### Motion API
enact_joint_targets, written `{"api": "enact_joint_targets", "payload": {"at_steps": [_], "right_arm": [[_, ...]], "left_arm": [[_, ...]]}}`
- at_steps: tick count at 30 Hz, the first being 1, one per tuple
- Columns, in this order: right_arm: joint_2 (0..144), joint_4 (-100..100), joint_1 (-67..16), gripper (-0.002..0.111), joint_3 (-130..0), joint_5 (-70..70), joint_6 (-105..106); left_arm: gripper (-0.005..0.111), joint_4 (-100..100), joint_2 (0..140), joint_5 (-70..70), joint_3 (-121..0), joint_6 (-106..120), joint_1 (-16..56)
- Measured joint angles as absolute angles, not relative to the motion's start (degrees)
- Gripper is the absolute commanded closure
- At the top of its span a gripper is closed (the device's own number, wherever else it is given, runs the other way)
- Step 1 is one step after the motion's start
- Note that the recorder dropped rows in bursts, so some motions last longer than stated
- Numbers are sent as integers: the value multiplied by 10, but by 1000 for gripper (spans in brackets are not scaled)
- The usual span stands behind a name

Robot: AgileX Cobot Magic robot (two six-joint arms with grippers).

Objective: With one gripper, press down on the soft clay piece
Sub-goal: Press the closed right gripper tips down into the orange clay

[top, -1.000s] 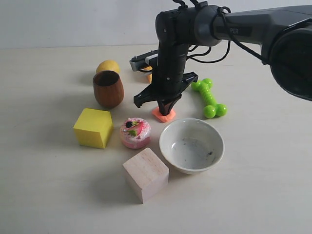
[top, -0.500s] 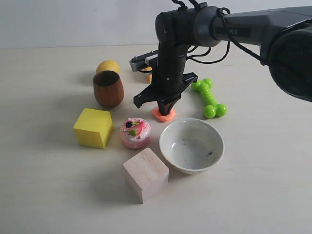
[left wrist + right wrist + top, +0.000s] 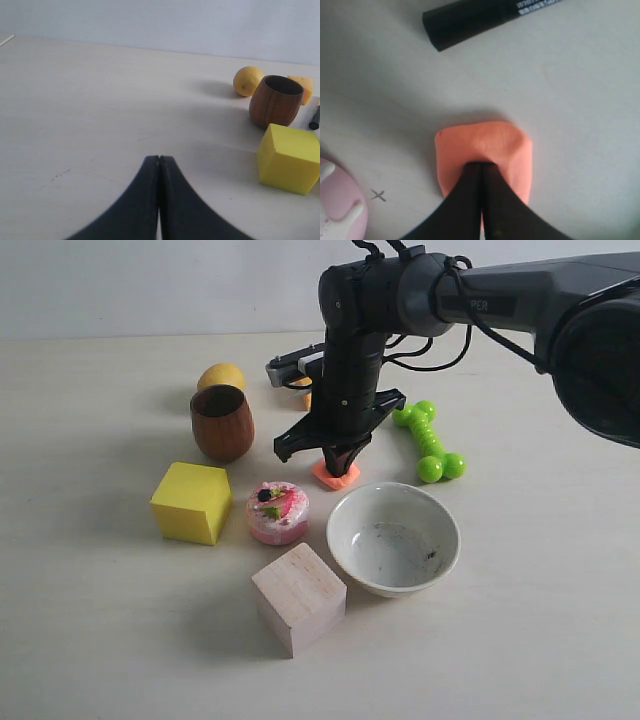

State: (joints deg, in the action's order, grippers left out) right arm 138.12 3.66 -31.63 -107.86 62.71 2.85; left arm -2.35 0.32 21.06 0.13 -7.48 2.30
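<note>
The shut fingertips (image 3: 338,466) are pressed deep into the top of the soft clay piece (image 3: 336,479), so I expect the piece to stay down and keep a dent when I lift my right gripper.
The soft clay piece (image 3: 336,476) (image 3: 485,145) is a small salmon-orange lump lying on the table between the pink cake toy and the green toy. My right gripper (image 3: 339,466) (image 3: 481,165) points straight down, shut, with its closed fingertips sunk into the top of the clay. Nothing is held between the fingers. My left gripper (image 3: 159,158) is shut and empty, tilted well above bare table, and does not show in the exterior view.
A white bowl (image 3: 393,538), wooden block (image 3: 298,597), pink cake toy (image 3: 278,512), yellow block (image 3: 192,502), wooden cup (image 3: 222,422), lemon (image 3: 221,376) and green bone toy (image 3: 430,439) ring the clay. A black marker (image 3: 485,17) lies just beyond it.
</note>
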Motion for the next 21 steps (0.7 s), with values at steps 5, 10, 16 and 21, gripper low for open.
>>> {"api": "enact_joint_targets", "payload": {"at_steps": [5, 10, 16, 21], "right_arm": [[1373, 37, -316, 108, -1075, 620, 29], [1368, 34, -316, 108, -1069, 613, 29], [1368, 34, -316, 87, -1069, 612, 29], [1366, 33, -316, 77, -1067, 610, 27]], "left_arm": [[107, -24, 3, 211, 1, -75, 23], [107, -24, 3, 211, 1, -75, 23], [107, -24, 3, 211, 1, -75, 23], [107, -24, 3, 211, 1, -75, 23]]}}
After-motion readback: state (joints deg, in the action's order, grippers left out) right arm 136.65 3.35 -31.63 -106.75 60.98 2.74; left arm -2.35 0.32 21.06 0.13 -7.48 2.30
